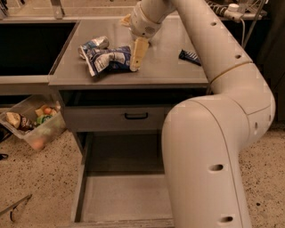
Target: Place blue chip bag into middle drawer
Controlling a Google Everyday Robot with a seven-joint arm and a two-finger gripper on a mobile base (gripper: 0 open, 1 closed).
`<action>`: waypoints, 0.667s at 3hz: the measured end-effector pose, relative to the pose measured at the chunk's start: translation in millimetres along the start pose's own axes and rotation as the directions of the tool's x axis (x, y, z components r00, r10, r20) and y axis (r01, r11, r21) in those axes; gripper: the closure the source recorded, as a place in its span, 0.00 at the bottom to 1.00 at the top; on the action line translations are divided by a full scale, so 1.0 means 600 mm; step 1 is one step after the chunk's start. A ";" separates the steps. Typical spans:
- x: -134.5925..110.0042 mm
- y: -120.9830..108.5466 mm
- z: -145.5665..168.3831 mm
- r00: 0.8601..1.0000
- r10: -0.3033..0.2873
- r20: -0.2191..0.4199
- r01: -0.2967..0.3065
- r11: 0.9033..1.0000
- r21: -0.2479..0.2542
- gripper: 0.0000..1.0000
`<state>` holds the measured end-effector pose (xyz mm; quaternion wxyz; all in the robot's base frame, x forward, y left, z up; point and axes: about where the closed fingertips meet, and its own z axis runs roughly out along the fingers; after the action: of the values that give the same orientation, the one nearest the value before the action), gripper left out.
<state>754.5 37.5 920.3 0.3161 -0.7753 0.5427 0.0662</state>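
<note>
The blue chip bag's end [123,60] is next to my open fingers and clear of the can, so my gripper should continue to go over the bag [112,60] and close there.
The blue chip bag [106,59], crumpled dark blue and white foil, lies on the grey counter top [169,71] left of centre. My gripper [137,57] hangs from the big white arm and points down at the bag's right edge, touching or just above it. The middle drawer [122,196] stands pulled out at the bottom, and the floor that shows is bare; the arm covers its right part. A silver-blue can [95,43] lies just behind the bag. A small dark-blue bar wrapper [190,56] lies to the right.
A closed grey drawer front with a black handle [136,116] sits above the open drawer. A dark recessed basin [26,44] is to the left. A clear plastic bin of food [33,124] stands on the speckled floor at left. Cables and a power strip [234,9] are at the back right.
</note>
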 end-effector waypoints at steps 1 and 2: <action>0.000 0.000 0.000 1.000 0.000 0.000 0.000 1.000 0.000 0.00; 0.009 -0.015 0.031 1.000 0.007 0.016 -0.007 1.000 0.014 0.00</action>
<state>769.3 45.7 906.9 0.3257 -0.7705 0.5435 0.0694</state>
